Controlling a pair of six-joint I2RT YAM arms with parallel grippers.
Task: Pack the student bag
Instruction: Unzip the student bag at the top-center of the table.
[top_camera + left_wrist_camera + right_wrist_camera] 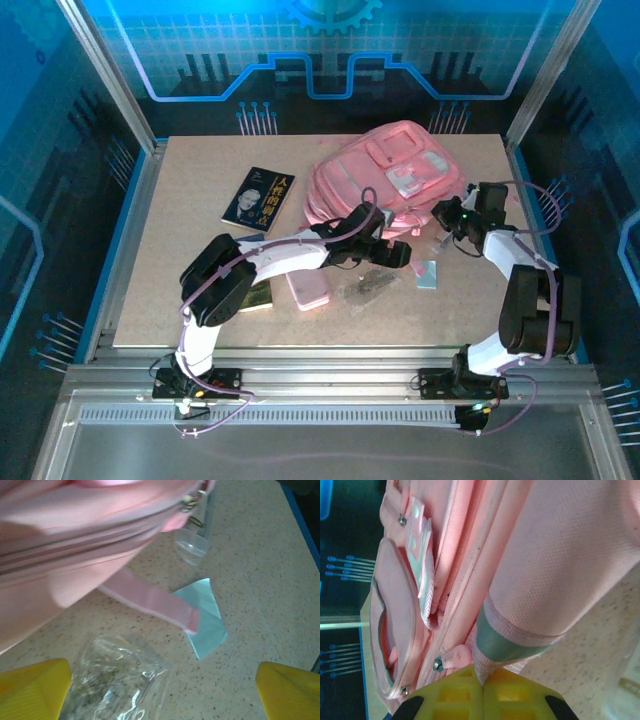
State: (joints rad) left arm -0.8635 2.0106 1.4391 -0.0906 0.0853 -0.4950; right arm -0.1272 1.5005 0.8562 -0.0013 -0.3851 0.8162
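The student bag (385, 175) lies crooked and its pink strap (152, 602) is slack, so I expect the whole student bag to turn along when I pull its zipper.
The student bag (385, 175) is a big pink backpack lying at the back middle of the table. My right gripper (447, 216) is at its right front corner. In the right wrist view the yellow jaws (484, 682) are shut on a strip of pink webbing below the grey-green band (500, 645) of the student bag (555, 545). My left gripper (396, 254) hangs open just in front of the bag. Its yellow fingertips (32, 687) stand wide apart above a clear plastic bag (115, 680), with nothing between them. A pink strap (150, 600) runs out from the student bag (75, 540).
A teal square (427, 273) lies right of the clear plastic bag (368, 283), partly under the strap. A pink pencil case (308, 288) and a book (256, 299) lie under my left arm. Another dark book (258, 197) sits at the back left.
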